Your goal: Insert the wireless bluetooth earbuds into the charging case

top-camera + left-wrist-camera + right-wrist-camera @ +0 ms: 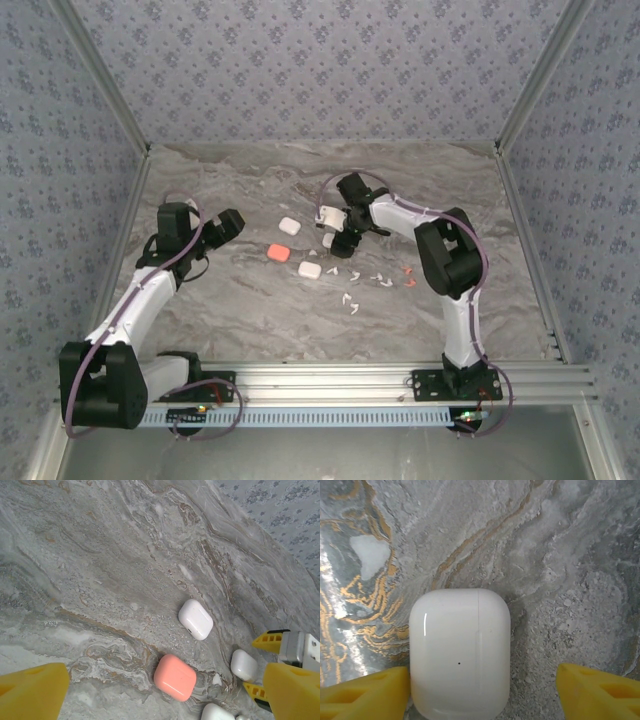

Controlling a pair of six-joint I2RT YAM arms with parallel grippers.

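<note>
The white charging case is lying flat and closed under my right gripper. Next, I pick it up and hand its body over to my left gripper to free the case's lid.
A shut white charging case lies flat on the marble table between the fingers of my right gripper. The left finger touches its side, while the right finger stands well apart, so the jaws are open. From above, the right gripper hangs over this case. My left gripper is open and holds nothing, left of the cases. Tiny white earbuds and orange-red earbuds lie loose on the table nearer the right arm.
An orange case and a white case lie shut ahead of the left gripper. Another white case sits just in front. Patterned walls and metal rails enclose the table.
</note>
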